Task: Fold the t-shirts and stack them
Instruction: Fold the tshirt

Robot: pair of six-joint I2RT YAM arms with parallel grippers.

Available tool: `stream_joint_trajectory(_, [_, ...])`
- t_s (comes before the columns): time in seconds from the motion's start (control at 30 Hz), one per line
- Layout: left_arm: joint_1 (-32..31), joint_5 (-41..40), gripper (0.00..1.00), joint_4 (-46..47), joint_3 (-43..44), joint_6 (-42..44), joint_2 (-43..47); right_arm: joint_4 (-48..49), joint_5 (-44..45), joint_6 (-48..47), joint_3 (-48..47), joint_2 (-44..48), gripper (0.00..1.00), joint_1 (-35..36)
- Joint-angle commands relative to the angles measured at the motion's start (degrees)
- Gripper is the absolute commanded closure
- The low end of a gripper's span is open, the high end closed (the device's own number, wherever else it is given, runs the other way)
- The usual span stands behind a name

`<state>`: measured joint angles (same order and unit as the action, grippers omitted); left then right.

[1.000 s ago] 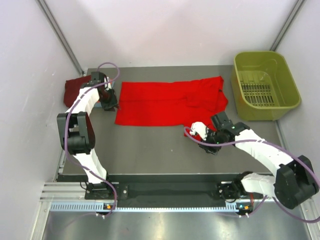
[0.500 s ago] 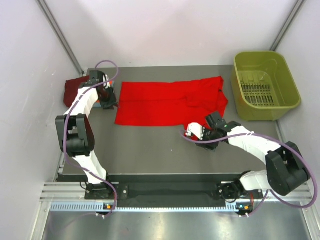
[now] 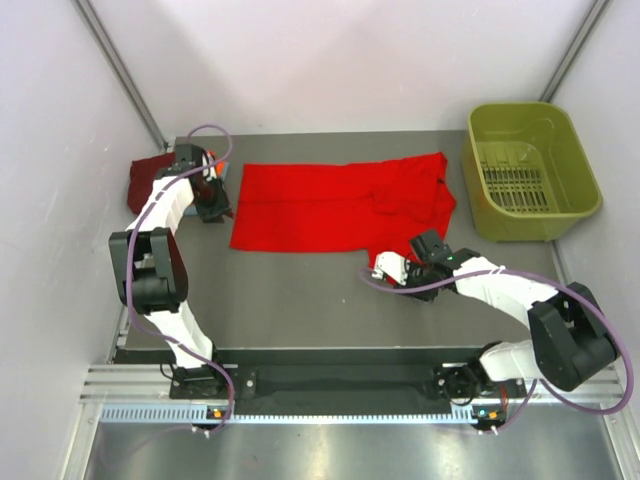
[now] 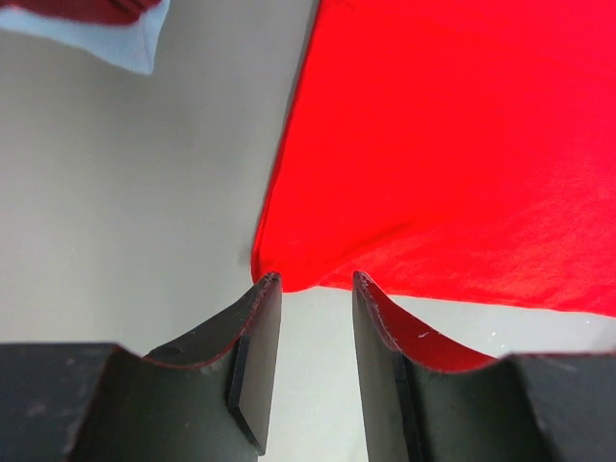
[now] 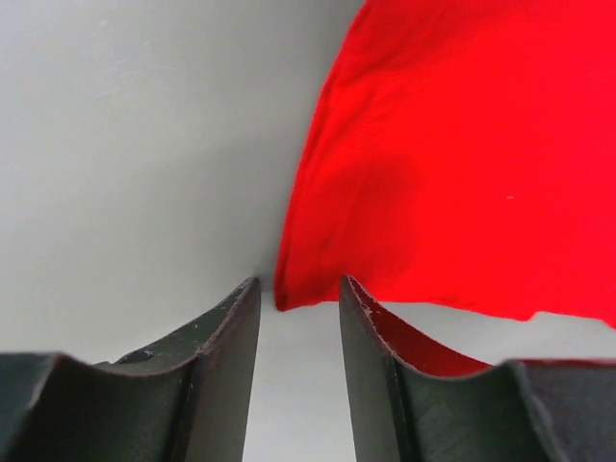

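Observation:
I can see a line (image 3: 305,200) running along the red t-shirt's middle, so the t-shirt's near half (image 3: 300,228) will fold over and leave a narrow strip when I carry it outward.
A bright red t-shirt (image 3: 335,205) lies spread flat across the back middle of the table. My left gripper (image 3: 216,206) sits at its near left corner. In the left wrist view the gripper (image 4: 310,284) is open, and the red shirt's (image 4: 452,144) corner lies just beyond the fingertips, with nothing between the pads. My right gripper (image 3: 384,266) is at the shirt's near right corner. In the right wrist view it (image 5: 298,287) is open, with the red corner (image 5: 289,294) at the gap's mouth. A folded dark maroon shirt (image 3: 150,180) lies at the back left. Its edge shows in the left wrist view (image 4: 87,8) above a pale grey-blue cloth (image 4: 125,43).
An olive-green plastic basket (image 3: 530,170) stands at the back right, close to the red shirt's right sleeve. White walls close in on the left, back and right. Bare grey table (image 3: 300,300) lies between the shirt and the arm bases.
My right gripper has slid left and lined up on the shirt's near right corner. My left gripper has shifted slightly back and left beside the left corner. The shirt has not moved.

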<state>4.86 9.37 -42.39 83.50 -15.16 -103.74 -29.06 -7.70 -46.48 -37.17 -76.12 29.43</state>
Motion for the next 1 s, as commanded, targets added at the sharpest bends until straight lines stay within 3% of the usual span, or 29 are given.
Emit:
stream_joint_trajectory(0.0, [0.85,-0.58,0.59,0.91,-1.59,-1.62,3.28,4.00,1.99,-0.28,1.31,0.36,0.63,0.98])
stream_joint_trajectory(0.13, [2.08,1.35,0.59,0.64,-4.74,-3.47,3.64,5.24,2.61,-0.37,1.05,0.18,0.79,0.98])
stream_joint_trajectory(0.17, [2.60,1.53,0.59,0.56,-5.36,-3.91,3.81,5.41,2.95,-0.37,1.04,0.27,0.93,1.07])
stream_joint_trajectory(0.2, [3.04,1.88,0.59,0.29,-6.07,-5.13,3.90,5.42,3.31,-0.45,1.04,0.35,1.00,0.98])
stream_joint_trajectory(0.53, [8.93,5.48,0.54,0.47,-14.24,-8.57,3.02,5.68,3.92,0.60,2.01,1.67,1.00,0.98])
stream_joint_trajectory(0.97, [9.38,11.29,0.56,2.84,-8.10,-9.01,-6.29,5.68,4.19,0.86,1.48,1.15,1.00,0.98])
